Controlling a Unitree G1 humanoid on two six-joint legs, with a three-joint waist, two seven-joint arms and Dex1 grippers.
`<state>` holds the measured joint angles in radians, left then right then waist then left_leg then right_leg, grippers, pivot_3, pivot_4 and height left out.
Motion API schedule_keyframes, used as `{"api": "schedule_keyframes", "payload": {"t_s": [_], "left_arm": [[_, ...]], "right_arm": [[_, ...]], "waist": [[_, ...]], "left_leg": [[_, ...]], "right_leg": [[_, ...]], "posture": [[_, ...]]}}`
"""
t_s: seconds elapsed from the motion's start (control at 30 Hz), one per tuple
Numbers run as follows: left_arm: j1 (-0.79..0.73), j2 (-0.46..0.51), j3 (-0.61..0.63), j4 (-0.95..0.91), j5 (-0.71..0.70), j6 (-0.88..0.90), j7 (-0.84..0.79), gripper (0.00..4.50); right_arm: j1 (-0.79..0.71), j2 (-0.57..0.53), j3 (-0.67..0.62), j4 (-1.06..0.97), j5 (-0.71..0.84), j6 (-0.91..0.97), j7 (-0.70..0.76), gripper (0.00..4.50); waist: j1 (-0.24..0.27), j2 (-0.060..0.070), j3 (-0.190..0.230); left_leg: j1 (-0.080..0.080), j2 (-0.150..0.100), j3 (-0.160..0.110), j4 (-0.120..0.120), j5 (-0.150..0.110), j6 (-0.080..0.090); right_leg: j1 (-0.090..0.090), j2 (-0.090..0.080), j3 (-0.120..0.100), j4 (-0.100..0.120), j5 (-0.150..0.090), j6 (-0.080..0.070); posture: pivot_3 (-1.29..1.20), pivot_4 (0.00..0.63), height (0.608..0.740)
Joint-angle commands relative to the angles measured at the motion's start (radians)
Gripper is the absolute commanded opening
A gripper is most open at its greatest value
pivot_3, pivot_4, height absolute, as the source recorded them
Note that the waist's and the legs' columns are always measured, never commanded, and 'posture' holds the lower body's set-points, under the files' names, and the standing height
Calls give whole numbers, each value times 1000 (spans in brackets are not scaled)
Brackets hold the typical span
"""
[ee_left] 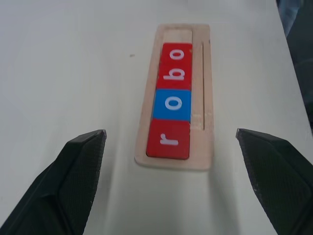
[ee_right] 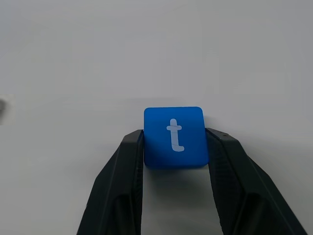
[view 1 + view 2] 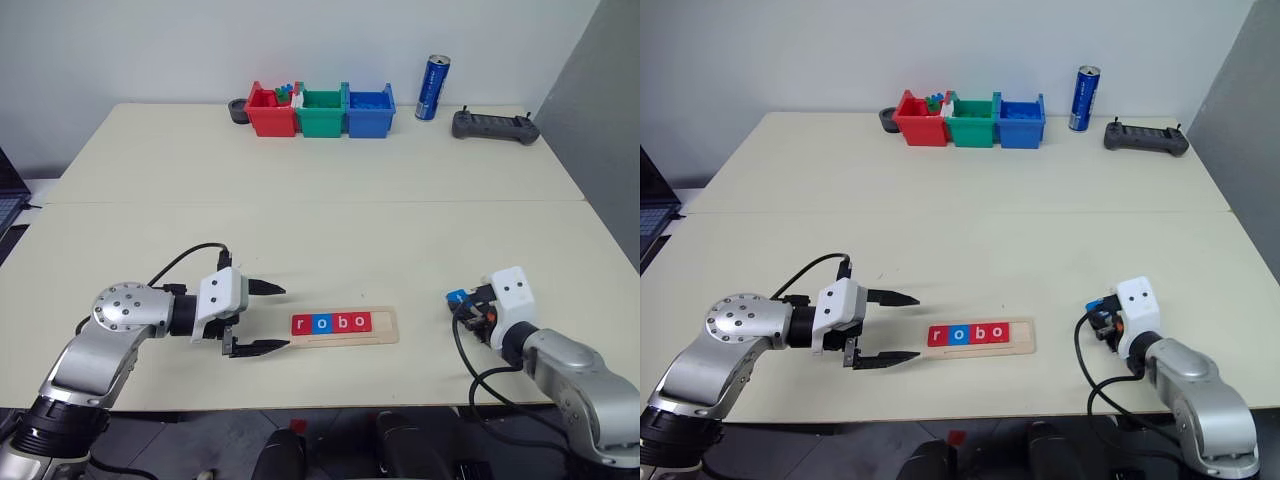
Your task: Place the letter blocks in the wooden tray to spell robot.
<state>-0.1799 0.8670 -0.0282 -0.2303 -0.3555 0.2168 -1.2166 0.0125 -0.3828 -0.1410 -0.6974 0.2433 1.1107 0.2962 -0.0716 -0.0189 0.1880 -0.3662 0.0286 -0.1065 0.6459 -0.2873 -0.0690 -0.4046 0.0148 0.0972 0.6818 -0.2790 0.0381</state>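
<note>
The robot's right gripper has the t block by the side that must meet the o, so it should put the block down and take hold again by its top and bottom edges.
The wooden tray lies near the table's front edge. In its groove sit letter blocks reading r, o, b, o; the second is blue, the others red. The slot at the tray's right end is bare. My left gripper stands open just left of the tray, pointing at it, with nothing between its fingers. To the right of the tray, my right gripper is shut on a blue t block, seen too at my right fingers' tip.
Red, green and blue bins stand in a row at the table's far edge. Near them are a blue can, a dark controller and a black round object. A laptop is at the left.
</note>
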Motion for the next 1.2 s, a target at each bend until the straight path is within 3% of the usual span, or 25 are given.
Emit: {"api": "schedule_keyframes", "payload": {"t_s": [0.03,0.27,0.3,0.43,0.53,0.63,0.73,0.9,1.03,1.2], "left_arm": [[-15,1,24,-34,-24,15,7,4500],[-28,-7,11,-4,-12,-8,-5,4500],[-29,-8,10,-1,-11,-11,-6,4500],[-33,-15,-1,18,5,-35,-7,4500],[-31,-23,0,25,3,-41,-6,4500],[-35,-29,-5,42,10,-57,-10,4500],[-43,-37,-13,74,23,-84,-21,4500],[-45,-46,-20,94,33,-107,-30,4500],[-48,-51,-28,95,36,-111,-30,4500],[-57,-55,-35,71,36,-90,-22,4500]], "right_arm": [[7,46,5,-105,-7,60,-73,1462],[0,166,33,-90,-54,78,-203,1462],[-3,178,30,-88,-57,71,-213,2182],[-61,211,0,-123,-31,56,-212,3479],[-144,170,-40,-126,-14,69,-186,4484],[-201,45,-64,-94,34,84,-78,4484],[-192,-190,-45,-46,135,56,167,4484],[-110,-447,25,70,134,-208,444,4484],[-116,-559,121,239,41,-457,580,4484],[-205,-587,210,427,-31,-654,683,4484]], "waist": [[1,0,0],[0,0,0],[0,0,0],[-1,0,0],[-3,0,0],[-3,0,0],[4,0,0],[12,0,0],[10,0,0],[11,0,0]], "left_leg": [[0,0,0,0,0,0],[0,1,0,-1,0,0],[0,1,0,0,0,0],[0,1,0,-1,0,0],[0,1,1,0,0,0],[0,0,0,-1,0,0],[0,0,0,-1,0,0],[-1,0,0,-1,0,1],[0,0,2,0,0,1],[0,0,2,1,0,1]], "right_leg": [[0,0,0,0,0,0],[0,1,0,0,-1,1],[-1,0,0,0,-1,1],[-1,0,0,0,-1,1],[-1,1,0,0,-1,1],[-1,0,0,0,0,0],[-1,0,-1,-1,0,0],[0,0,-1,-2,0,0],[0,0,0,-2,0,1],[0,0,1,-1,0,1]], "posture": [[0,150,740],[0,150,740],[0,150,740],[0,150,740],[0,150,740],[0,150,740],[0,150,740],[0,150,740],[0,150,740],[0,150,740]]}}
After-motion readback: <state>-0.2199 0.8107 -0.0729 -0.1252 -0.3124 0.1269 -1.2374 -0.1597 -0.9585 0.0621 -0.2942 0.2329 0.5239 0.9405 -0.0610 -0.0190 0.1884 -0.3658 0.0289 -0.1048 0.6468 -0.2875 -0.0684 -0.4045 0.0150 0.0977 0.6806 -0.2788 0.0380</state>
